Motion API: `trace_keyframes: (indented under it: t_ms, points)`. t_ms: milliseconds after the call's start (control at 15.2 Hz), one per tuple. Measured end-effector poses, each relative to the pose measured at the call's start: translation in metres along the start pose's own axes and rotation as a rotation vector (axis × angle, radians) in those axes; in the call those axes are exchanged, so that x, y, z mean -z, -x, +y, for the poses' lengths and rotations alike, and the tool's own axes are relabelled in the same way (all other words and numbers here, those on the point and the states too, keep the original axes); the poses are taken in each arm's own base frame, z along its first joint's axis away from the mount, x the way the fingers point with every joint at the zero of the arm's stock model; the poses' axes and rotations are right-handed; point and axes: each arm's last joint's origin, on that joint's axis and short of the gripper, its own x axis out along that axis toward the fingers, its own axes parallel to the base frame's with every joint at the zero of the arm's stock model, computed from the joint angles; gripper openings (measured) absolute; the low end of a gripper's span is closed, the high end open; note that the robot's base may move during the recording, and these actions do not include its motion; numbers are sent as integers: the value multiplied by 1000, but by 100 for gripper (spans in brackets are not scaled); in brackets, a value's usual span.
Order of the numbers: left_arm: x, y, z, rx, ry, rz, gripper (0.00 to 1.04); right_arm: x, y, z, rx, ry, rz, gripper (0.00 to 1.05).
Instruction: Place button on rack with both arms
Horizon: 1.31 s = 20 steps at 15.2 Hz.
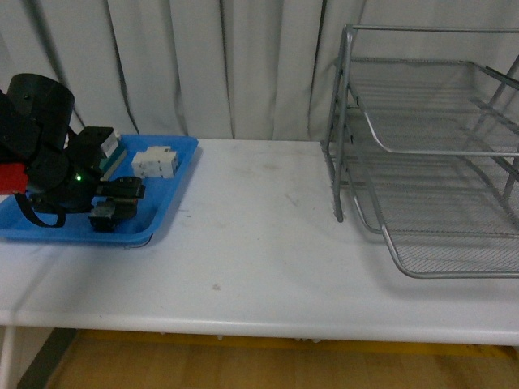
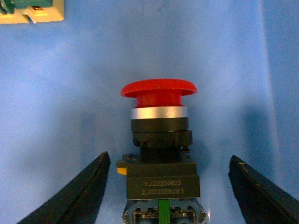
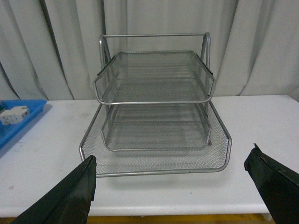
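Observation:
The rack's middle level juts out (image 1: pixel 405 270) farther than the top level, so the middle level (image 1: pixel 454 215) should move straight back together with the button when the robot pushes.
The button (image 2: pixel 159 140), with a red mushroom cap over a dark boxy body, lies on the blue tray (image 2: pixel 70 93) in the left wrist view. My left gripper (image 2: pixel 168 156) is open, with one black finger on each side of the button's body and a gap to each. In the front view the left gripper (image 1: pixel 113 203) hangs low over the tray at the far left, and the button is hidden behind the arm. The silver three-tier wire-mesh rack (image 1: pixel 438 151) stands at the right. My right gripper (image 3: pixel 173 153) is open and empty in front of the rack (image 3: pixel 154 101).
A white block part (image 1: pixel 155 161) and a green-and-cream terminal strip (image 1: pixel 113 150) lie at the back of the blue tray (image 1: pixel 174 182). White table (image 1: pixel 259 243) stretches between tray and rack. Grey curtains hang behind.

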Motion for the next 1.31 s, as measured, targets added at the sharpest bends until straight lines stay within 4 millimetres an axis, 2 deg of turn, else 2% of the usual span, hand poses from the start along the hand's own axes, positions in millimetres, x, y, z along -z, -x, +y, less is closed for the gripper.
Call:
trace_keyframes:
  t_ms: [262, 459, 525, 656, 787, 852, 984, 1115, 1246, 1311]
  points:
    - [3, -4, -4, 0, -24, 12, 40, 0, 0, 0, 0, 0, 0, 98]
    - [1, -2, -4, -3, -25, -10, 36, 0, 0, 0, 0, 0, 0, 98]
    - [1, 5, -6, -2, -34, -25, 36, 0, 0, 0, 0, 0, 0, 98]
    - [-7, 38, -13, 9, -54, -112, 36, 0, 0, 0, 0, 0, 0, 98]
    - [-23, 94, -21, 34, -67, -281, 36, 0, 0, 0, 0, 0, 0, 98]
    - [-21, 121, -24, 46, -72, -337, 36, 0, 0, 0, 0, 0, 0, 98]
    - [5, 170, -25, 46, -75, -404, 36, 0, 0, 0, 0, 0, 0, 98]
    - [53, 206, -27, 31, -82, -406, 36, 0, 0, 0, 0, 0, 0, 98]
    - [92, 228, -24, 24, -66, -391, 36, 0, 0, 0, 0, 0, 0, 98]
    - [103, 234, -21, 24, -51, -391, 36, 0, 0, 0, 0, 0, 0, 98]
